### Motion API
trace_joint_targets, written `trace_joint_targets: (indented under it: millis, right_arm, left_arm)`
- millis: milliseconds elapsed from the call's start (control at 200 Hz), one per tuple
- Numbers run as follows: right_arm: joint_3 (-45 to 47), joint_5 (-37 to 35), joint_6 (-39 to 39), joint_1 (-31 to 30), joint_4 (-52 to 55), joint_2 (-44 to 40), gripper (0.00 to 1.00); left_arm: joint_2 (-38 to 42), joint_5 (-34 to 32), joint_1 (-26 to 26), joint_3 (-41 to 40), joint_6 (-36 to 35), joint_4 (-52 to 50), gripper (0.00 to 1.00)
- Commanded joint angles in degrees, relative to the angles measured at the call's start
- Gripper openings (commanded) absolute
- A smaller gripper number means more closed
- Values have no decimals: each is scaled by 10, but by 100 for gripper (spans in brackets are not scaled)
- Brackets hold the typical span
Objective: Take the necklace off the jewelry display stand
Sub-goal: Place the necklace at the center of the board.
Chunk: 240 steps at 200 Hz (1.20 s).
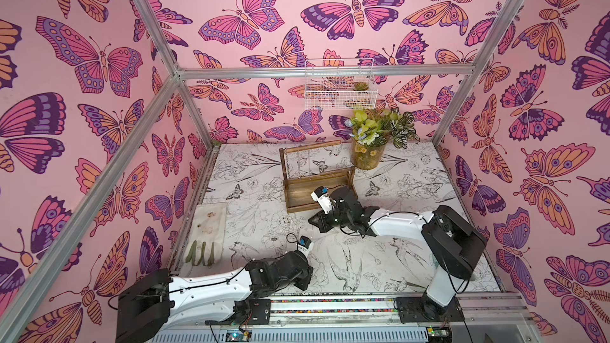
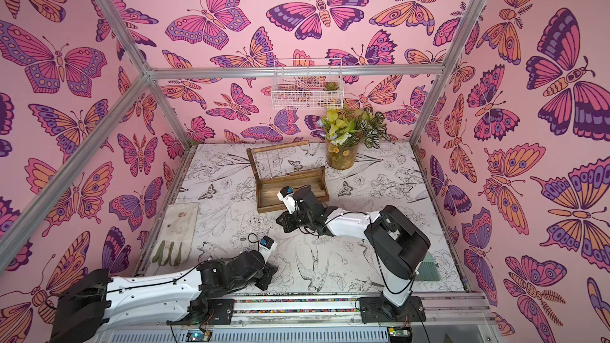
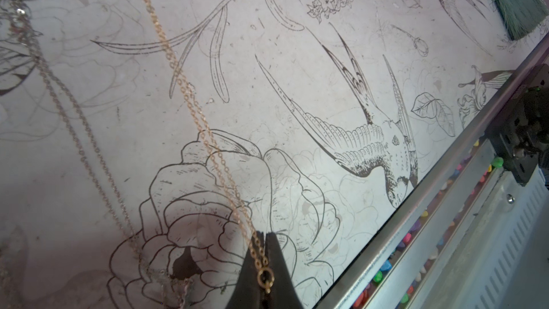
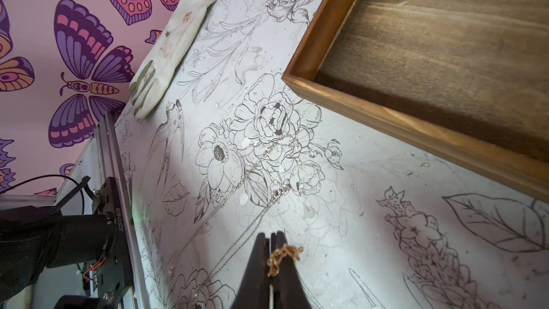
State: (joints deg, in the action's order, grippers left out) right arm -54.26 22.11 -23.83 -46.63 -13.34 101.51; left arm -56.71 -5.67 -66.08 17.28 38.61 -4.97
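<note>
The gold necklace [image 3: 197, 113] runs straight next to the silver chains, so my right gripper should go on lowering the necklace's bunched end until it touches the clear table [image 4: 315, 227].
The brown wooden jewelry display stand [image 1: 298, 197] [image 2: 269, 197] stands at the back middle of the table, and its tray corner [image 4: 326, 90] shows in the right wrist view. A gold necklace [image 3: 190, 99] runs taut across the patterned table from my left gripper [image 3: 265, 234], which is shut on the chain just above its ring clasp. My right gripper [image 4: 271, 234], just in front of the stand's tray, is shut on a bunched end of gold chain [image 4: 283, 252]. Thin silver chains [image 4: 261, 156] [image 3: 59, 93] lie loose on the table.
A glass vase of flowers [image 1: 368, 156] stands right of the stand, below a white wire basket [image 1: 340, 84] on the back wall. A white glove [image 1: 211, 222] lies at the left edge, a green brush [image 3: 517, 4] at the front right. The arms' metal rail [image 1: 330, 305] borders the front.
</note>
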Motion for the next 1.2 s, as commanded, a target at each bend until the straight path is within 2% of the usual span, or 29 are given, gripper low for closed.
trace_joint_targets:
  millis: [0, 1196]
  right_arm:
    - [-7, 10, -2, -5, -9, 15, 0]
    - [-46, 11, 14, -6, 25, 101, 2]
  left_arm:
    - [-2, -12, -4, -14, 7, -6, 0]
    - [-49, -13, -16, -12, 26, 17, 0]
